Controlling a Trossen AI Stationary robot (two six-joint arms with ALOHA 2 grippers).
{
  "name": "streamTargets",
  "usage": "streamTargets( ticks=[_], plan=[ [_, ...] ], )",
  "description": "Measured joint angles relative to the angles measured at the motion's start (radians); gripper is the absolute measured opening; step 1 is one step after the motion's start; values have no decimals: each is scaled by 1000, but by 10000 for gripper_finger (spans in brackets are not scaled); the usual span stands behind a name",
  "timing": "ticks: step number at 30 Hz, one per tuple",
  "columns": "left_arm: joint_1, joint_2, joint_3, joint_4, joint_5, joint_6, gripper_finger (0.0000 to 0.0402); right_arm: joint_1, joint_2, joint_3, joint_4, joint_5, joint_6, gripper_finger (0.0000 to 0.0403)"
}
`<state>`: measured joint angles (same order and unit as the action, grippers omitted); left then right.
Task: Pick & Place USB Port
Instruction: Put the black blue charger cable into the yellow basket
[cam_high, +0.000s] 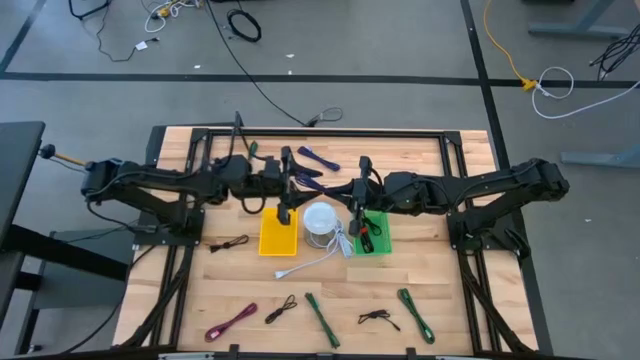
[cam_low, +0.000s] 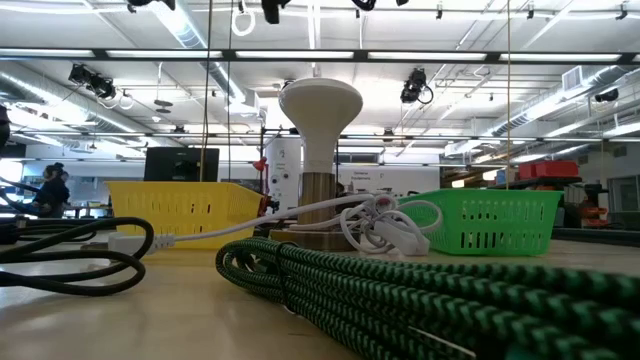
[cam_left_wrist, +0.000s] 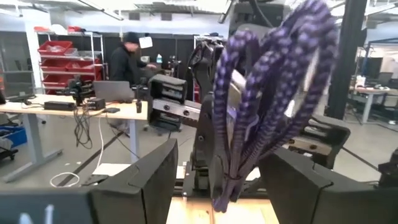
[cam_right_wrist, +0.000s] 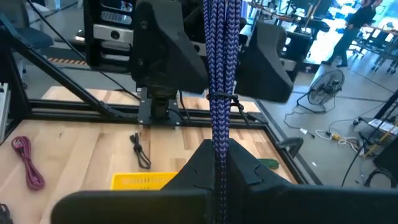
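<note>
The yellow bin (cam_high: 279, 233) is on my left gripper's side, and the cable bundle is in my right gripper. My left gripper should first take the bundle by its tied end (cam_left_wrist: 232, 179).
A purple-blue braided cable bundle (cam_right_wrist: 217, 62) is up in the air between my two grippers, above the table's middle (cam_high: 306, 182). My right gripper (cam_right_wrist: 217, 152) is shut on it. My left gripper (cam_left_wrist: 219, 158) is open. Its two fingers stand on either side of the bundle's tied end (cam_left_wrist: 225, 196) without touching it, and the loops (cam_left_wrist: 273, 74) fan out past them. In the high view, the left gripper (cam_high: 288, 188) is over the yellow bin (cam_high: 278, 235). The right gripper (cam_high: 358, 190) is over the green bin (cam_high: 378, 238). My right gripper pinches the cable bundle between its two shut fingers, a short way from the tie (cam_right_wrist: 219, 96). The strands (cam_right_wrist: 217, 134) run straight out from the fingertips toward the left gripper. The bundle is lifted clear of the table.
A white-topped wooden stand (cam_high: 320, 220) with a white cable (cam_high: 310, 265) sits between the bins. Another purple piece (cam_high: 318, 157) shows near the far edge. Magenta (cam_high: 230, 322), black (cam_high: 282, 308) and green (cam_high: 322, 318) cables lie along the near side. One more black cable (cam_high: 228, 243) lies left of the yellow bin.
</note>
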<state>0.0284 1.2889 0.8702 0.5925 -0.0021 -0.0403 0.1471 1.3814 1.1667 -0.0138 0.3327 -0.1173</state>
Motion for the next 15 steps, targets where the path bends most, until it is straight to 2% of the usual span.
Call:
streamTargets(
  ticks=[4, 6, 9, 15],
  plan=[
    [0, 10, 10, 3, 1, 0, 182, 0, 0, 0, -6, 0, 0, 9],
    [0, 8, 10, -2, 2, 2, 133, 0, 0, 0, -19, 0, 0, 9],
    [0, -1, 10, -16, 6, 30, 36, -1, 0, 0, -29, 2, 1, 20],
    [1, -2, 10, -45, -13, 39, 27, -1, -1, 0, -42, 3, -11, 90]
  ],
)
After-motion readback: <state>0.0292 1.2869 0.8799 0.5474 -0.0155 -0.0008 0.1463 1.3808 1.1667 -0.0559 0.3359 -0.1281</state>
